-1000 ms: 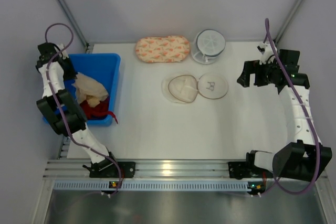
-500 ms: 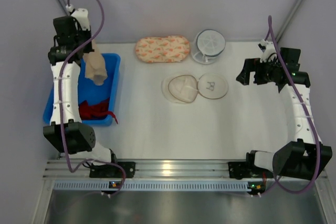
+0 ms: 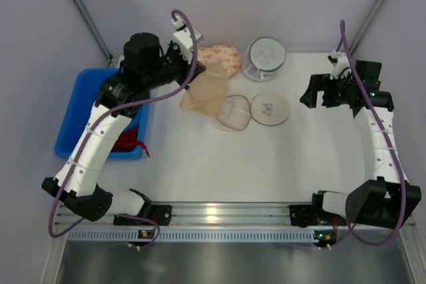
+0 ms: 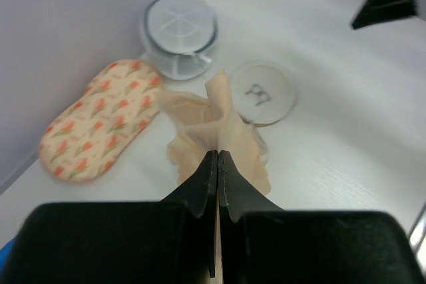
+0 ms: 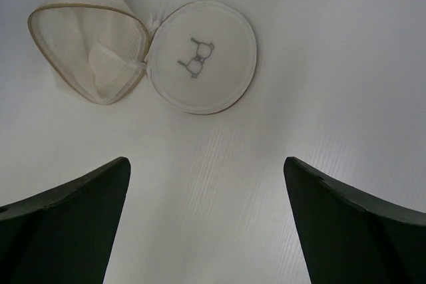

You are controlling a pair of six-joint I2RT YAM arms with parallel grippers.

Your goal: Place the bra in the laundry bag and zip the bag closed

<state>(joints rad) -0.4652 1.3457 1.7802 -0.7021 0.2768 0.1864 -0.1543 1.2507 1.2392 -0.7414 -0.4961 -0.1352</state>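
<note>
The robot's left gripper should keep going toward the front edge (image 3: pixel 263 194) and let go there, because the beige bra hangs loosely and the table before the laundry bag (image 3: pixel 243 157) is clear.
My left gripper (image 3: pixel 198 70) is shut on the beige bra (image 3: pixel 205 94) and holds it in the air over the left edge of the laundry bag (image 3: pixel 234 114). In the left wrist view the shut gripper (image 4: pixel 218 154) pinches the bra (image 4: pixel 223 128), which hangs down and hides the open mesh dome. The dome with the dark mark (image 4: pixel 261 92) shows beyond it. The bag lies open, both domes side by side (image 5: pixel 200 54). My right gripper (image 3: pixel 309 92) is open and empty, right of the bag, its open gripper (image 5: pixel 206 164) over bare table.
A blue bin (image 3: pixel 76 98) at the left holds a red cloth (image 3: pixel 126 141). A peach floral pouch (image 3: pixel 223 58) and a white round ribbed container (image 3: pixel 265 56) stand at the back, just behind the bag. Enclosure walls and posts ring the table.
My left arm lifted the bra out of the blue bin and swung it right, to above the bag's left dome. The right arm has barely moved.
</note>
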